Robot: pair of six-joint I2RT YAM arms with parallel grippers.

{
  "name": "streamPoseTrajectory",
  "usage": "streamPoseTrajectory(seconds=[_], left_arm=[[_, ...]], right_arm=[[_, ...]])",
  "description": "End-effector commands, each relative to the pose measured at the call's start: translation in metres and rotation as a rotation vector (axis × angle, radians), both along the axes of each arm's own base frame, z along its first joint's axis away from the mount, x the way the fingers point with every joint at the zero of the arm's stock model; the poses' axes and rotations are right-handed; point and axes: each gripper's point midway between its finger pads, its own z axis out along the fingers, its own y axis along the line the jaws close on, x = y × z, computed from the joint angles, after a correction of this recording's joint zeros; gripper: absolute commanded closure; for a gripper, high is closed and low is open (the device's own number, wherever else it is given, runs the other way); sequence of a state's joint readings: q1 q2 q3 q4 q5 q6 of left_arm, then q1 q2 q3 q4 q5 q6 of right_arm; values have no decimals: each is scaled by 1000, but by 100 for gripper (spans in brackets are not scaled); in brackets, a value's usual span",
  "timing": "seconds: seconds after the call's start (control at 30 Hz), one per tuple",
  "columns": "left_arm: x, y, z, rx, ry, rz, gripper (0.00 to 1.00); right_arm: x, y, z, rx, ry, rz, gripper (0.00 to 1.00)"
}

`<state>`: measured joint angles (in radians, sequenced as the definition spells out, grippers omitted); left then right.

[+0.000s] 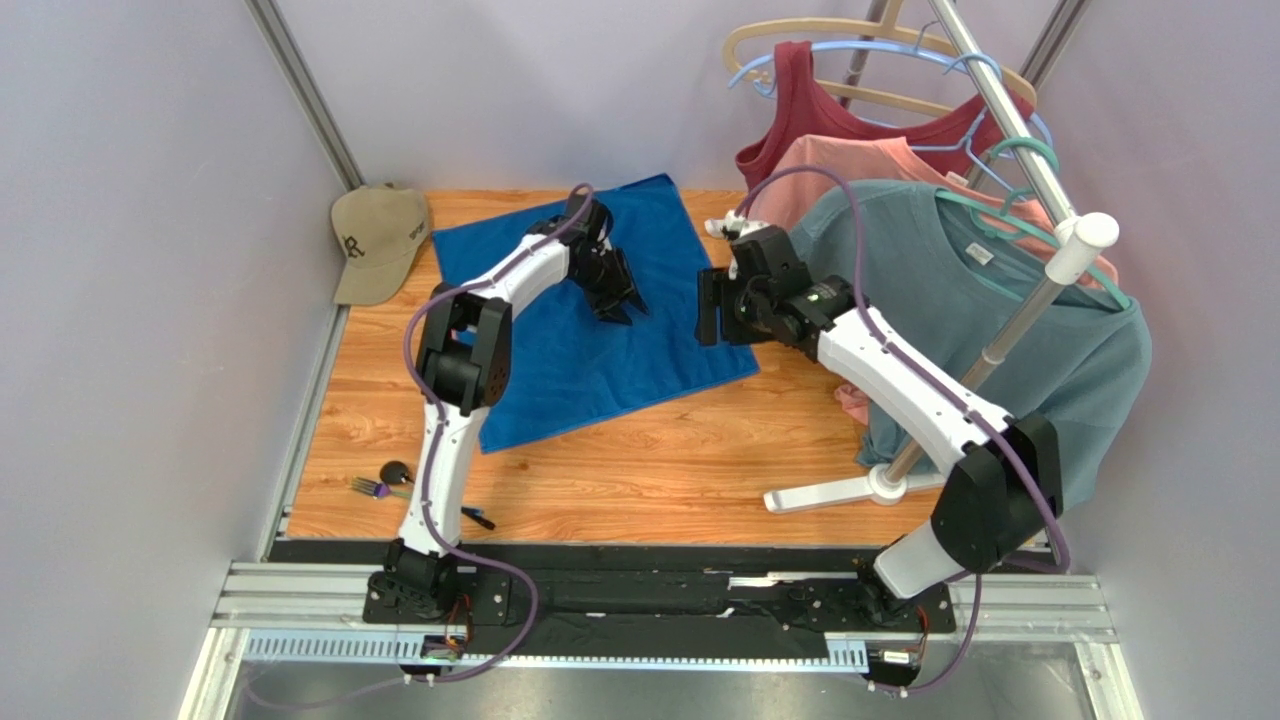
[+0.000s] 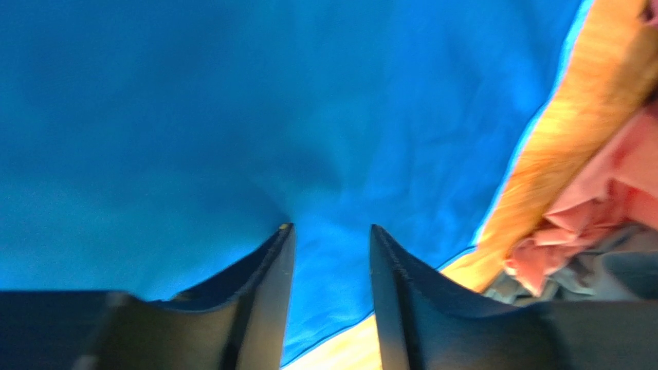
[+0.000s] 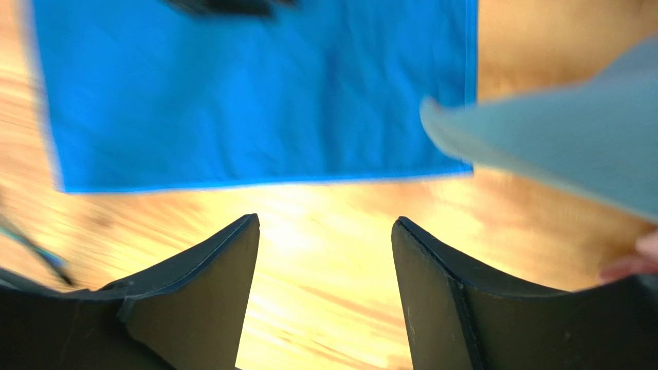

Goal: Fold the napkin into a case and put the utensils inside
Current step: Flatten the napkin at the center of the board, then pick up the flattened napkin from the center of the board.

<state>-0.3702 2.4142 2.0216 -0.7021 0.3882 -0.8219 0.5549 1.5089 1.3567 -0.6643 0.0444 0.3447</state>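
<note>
The napkin's flat middle [image 1: 583,342] is under my left gripper, away from the napkin's near edge. My left gripper should back off and pinch the napkin's near corner [image 1: 487,447] by the utensils before folding.
The royal-blue napkin [image 1: 601,338] lies spread flat as a square on the wooden table [image 1: 676,480], not folded into a case. My left gripper [image 1: 621,297] hangs over the napkin's middle. In the left wrist view it [image 2: 330,228] is open and empty, close above the cloth [image 2: 232,116]. My right gripper [image 1: 712,309] is at the napkin's right edge. In the right wrist view it [image 3: 324,220] is open and empty over bare wood, with the napkin [image 3: 255,92] ahead of it. The utensils [image 1: 379,483] lie at the table's near left corner, their handle ends [image 1: 478,519] by the left arm's base.
A tan cap [image 1: 376,240] lies at the far left corner. A clothes rack [image 1: 992,353] with its white foot [image 1: 819,492] stands on the right, holding a teal-grey T-shirt [image 1: 962,300], a pink one [image 1: 872,158] and a red top [image 1: 804,113].
</note>
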Motion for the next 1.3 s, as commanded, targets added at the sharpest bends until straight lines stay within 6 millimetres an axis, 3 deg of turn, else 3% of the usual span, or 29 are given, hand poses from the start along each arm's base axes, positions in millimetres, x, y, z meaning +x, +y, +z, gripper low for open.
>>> streamPoseTrajectory(seconds=[0.0,0.03,0.07,0.1,0.13,0.17,0.2,0.3,0.37,0.47,0.5,0.57,0.83,1.2,1.27], left_arm=[[-30,36,55,122,-91,-17,48],[-37,47,58,160,-102,-2,47],[-46,55,87,155,-156,9,44],[-68,69,73,190,-110,10,42],[-76,83,75,213,-107,34,41],[-88,91,99,194,-152,53,39],[-114,103,79,216,-86,60,38],[-161,136,76,235,-63,125,35],[-190,161,74,268,-62,183,27],[-210,183,76,270,-86,267,27],[-224,188,64,279,-49,283,27],[-237,198,59,269,-34,337,29],[-242,217,67,293,-97,460,35],[-226,211,63,259,-74,479,39],[-222,211,61,267,-63,483,39]], right_arm=[[12,-8,-36,-82,40,-57,34],[15,-11,-58,-132,85,-74,35],[22,-17,-62,-171,77,-108,35],[26,-18,-72,-193,91,-125,36],[29,-22,-80,-210,107,-140,36],[33,-26,-98,-241,143,-157,36],[36,-29,-103,-243,156,-182,38],[38,-51,-121,-278,191,-246,41],[43,-58,-121,-266,171,-270,42],[42,-64,-129,-228,194,-281,42],[42,-67,-133,-230,202,-288,43],[45,-71,-141,-220,208,-300,43],[51,-69,-159,-166,237,-317,50],[39,-77,-197,-205,324,-352,54],[37,-77,-202,-213,335,-352,60]])
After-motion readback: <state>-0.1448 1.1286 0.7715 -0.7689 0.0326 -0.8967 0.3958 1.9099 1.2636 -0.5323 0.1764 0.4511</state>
